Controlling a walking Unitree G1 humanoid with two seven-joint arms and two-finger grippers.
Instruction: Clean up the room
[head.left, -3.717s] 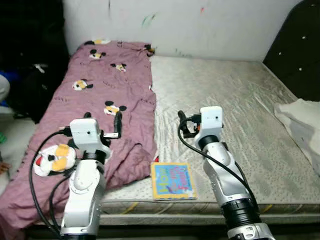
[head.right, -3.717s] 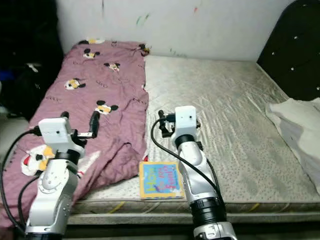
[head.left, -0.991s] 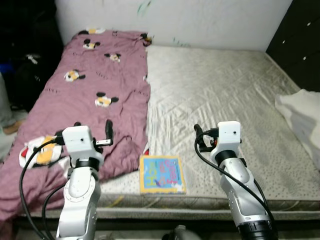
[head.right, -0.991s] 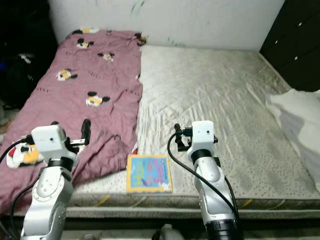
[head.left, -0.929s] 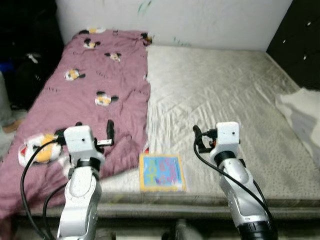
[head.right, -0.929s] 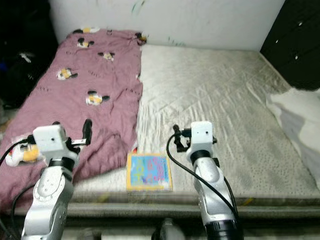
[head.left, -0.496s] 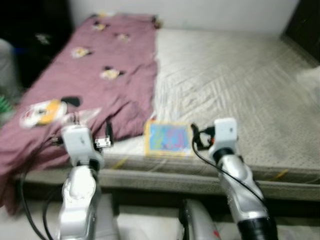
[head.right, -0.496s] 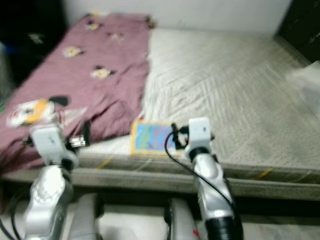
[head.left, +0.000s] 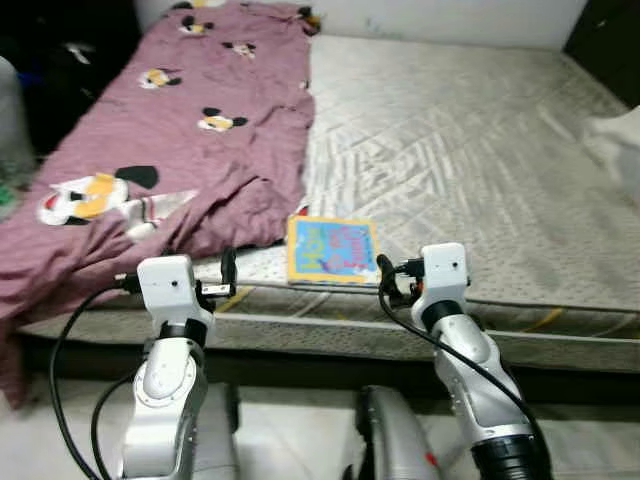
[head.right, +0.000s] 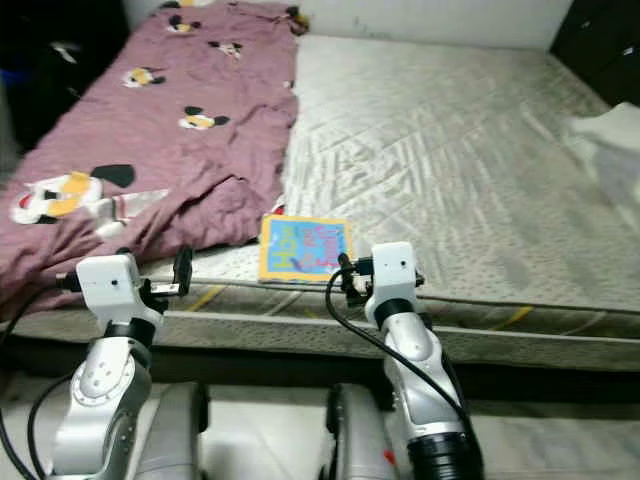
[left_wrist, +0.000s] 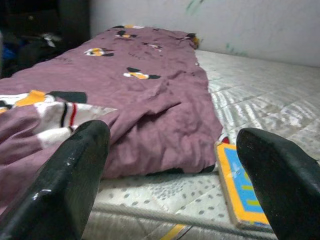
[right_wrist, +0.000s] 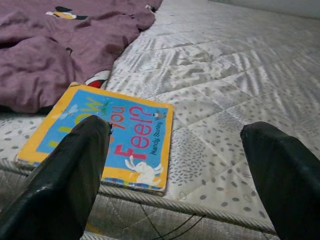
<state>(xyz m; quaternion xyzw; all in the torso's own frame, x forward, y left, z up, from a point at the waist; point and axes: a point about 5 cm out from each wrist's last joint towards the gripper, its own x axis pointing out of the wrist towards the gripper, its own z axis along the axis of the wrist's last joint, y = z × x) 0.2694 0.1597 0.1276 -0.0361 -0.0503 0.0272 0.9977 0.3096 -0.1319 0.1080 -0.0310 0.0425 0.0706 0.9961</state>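
The book's edge looks straight and thick, so the book will stay stiff and its pages will hardly spread when I pick it up by a corner.
A colourful children's book lies flat on the grey mattress close to its front edge. A purple cartoon-mouse blanket covers the mattress's left side, bunched up just left of the book. My left gripper is open and hovers before the bed edge, facing the blanket and the book's corner. My right gripper is open too, level with the mattress edge, with the book just ahead of its fingers. Neither holds anything.
A white cloth lies at the mattress's far right. Dark clutter stands left of the bed, with a grey shape at the frame's edge. The bed's front rail runs across before me, above pale floor.
The camera has drawn back and tipped down, so the bed's front edge and the floor now show. Both grippers sit before the mattress edge instead of over it. The book and blanket stayed put.
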